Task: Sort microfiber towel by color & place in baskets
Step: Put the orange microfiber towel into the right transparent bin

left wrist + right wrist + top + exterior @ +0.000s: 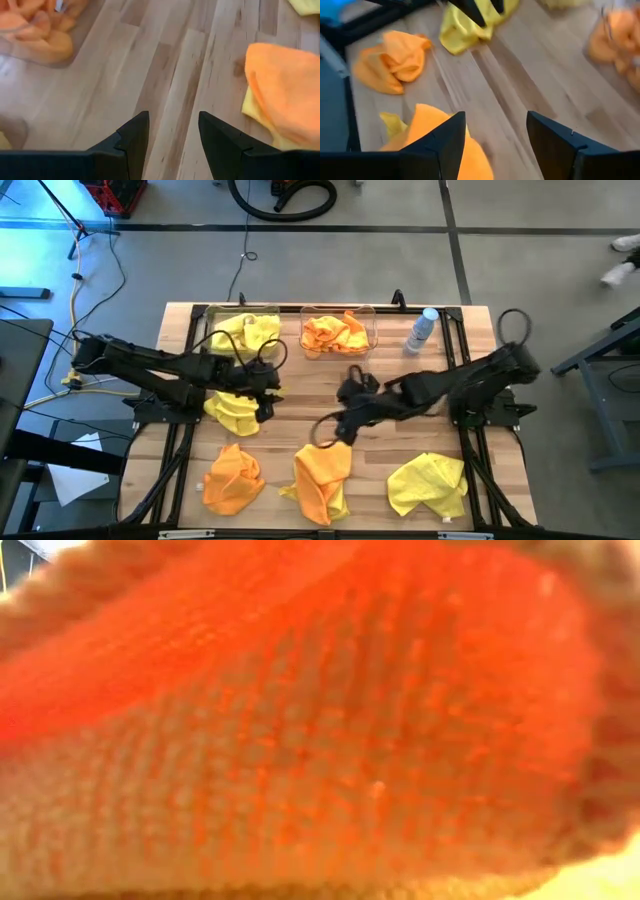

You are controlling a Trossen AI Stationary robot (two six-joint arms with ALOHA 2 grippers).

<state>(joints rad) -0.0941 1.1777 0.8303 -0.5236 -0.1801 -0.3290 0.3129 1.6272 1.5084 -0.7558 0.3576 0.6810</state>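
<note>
The robot's left gripper should move back while the right gripper lifts the orange towel [325,468] off to its basket, because the middle orange towel lies over a yellow towel [339,505].
Two clear baskets stand at the far edge: the left one [243,335] holds yellow towels, the right one [338,332] holds orange ones. Loose on the table lie a yellow towel [233,412], an orange towel [232,478], an orange towel [322,475] with a yellow bit [250,107] showing under it, and a yellow towel [430,483]. My left gripper [272,392] [172,117] is open over bare wood beside the first yellow towel. My right gripper [335,435] [495,117] is open above the far end of the middle orange towel [432,135].
A small pale bottle with a blue top [422,330] stands right of the baskets. Orange cloth [320,720] fills the low view, right at the lens. Bare wood lies between the baskets and the loose towels. Black frame rails run along the table's sides.
</note>
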